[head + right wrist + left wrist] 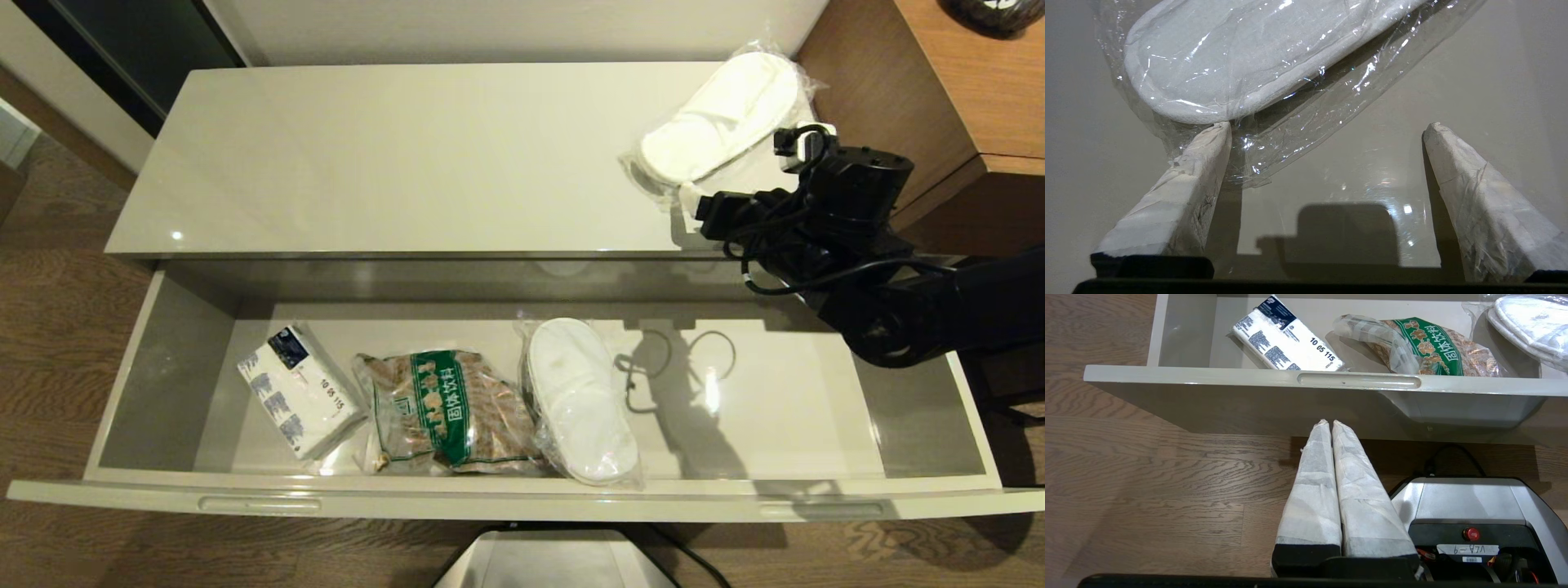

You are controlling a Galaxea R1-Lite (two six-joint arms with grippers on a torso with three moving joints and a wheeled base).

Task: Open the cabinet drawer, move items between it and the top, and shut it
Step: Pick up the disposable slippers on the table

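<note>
One fingertip of my right gripper meets the end of the slipper (668, 168) on the top, so next I lift clear and straddle the bag's near end (1256, 152) before closing.
The cabinet drawer (522, 502) stands pulled fully out, and its front rim (1208, 375) also shows in the left wrist view. One bagged white slipper (575, 400) (1531, 322) lies in the middle of the drawer. The other bagged slipper (722, 114) (1229, 61) lies on the top (408, 163) at its back right. My right gripper (751, 167) (1329, 126) hovers low over the top beside that slipper. It is open wide and holds nothing, and one fingertip (1218, 132) touches the bag's edge. My left gripper (1329, 422) is shut and empty, below the drawer front above the floor, out of the head view.
A white-and-blue tissue pack (298, 388) (1286, 343) and a clear bag of brown pieces with a green label (445, 412) (1429, 347) lie in the drawer's left half. A taller brown desk (963, 73) borders the top on the right. My base (555, 559) stands before the drawer.
</note>
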